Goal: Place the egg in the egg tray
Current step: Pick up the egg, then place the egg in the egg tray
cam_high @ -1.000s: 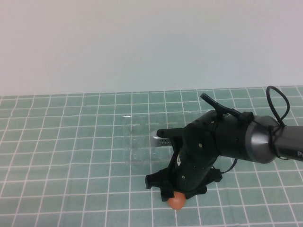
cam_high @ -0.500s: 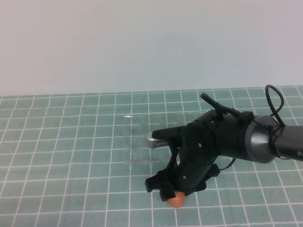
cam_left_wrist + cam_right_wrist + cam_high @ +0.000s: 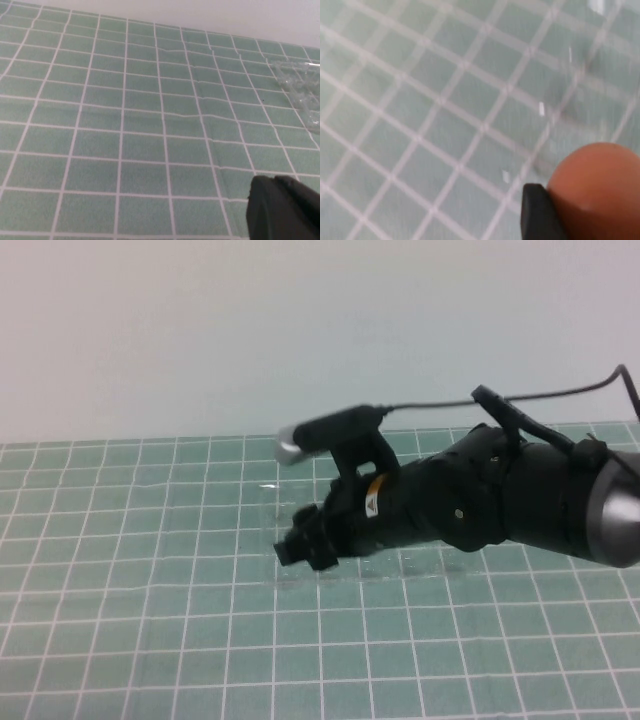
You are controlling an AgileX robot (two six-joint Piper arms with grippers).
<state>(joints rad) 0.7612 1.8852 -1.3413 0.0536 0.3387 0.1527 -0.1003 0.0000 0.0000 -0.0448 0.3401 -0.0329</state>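
Note:
My right gripper should swing its wrist level to stand the egg (image 3: 600, 192) upright before lowering it into the egg tray (image 3: 284, 577). The gripper points down now and the egg lies tipped.
My right gripper (image 3: 298, 548) hangs above the near left part of the transparent egg tray (image 3: 272, 502), which lies mid-mat. The gripper is shut on the orange-brown egg (image 3: 596, 189); a black fingertip (image 3: 539, 216) presses against its side in the right wrist view. In the high view the egg is hidden by the gripper. The tray's faint ridges and glints show below the egg (image 3: 572, 75). My left gripper (image 3: 286, 210) is out of the high view; only a dark part of it shows in the left wrist view, low over bare mat, far from the tray (image 3: 300, 85).
A green cutting mat (image 3: 120, 570) with a white grid covers the table, and a plain pale wall (image 3: 200, 330) stands behind it. The right arm's thick black body (image 3: 520, 505) and cable reach in from the right.
My right gripper has lifted the egg off the mat near the front edge. It has swung up, away from me and left, to above the tray. The egg is now hidden in the high view.

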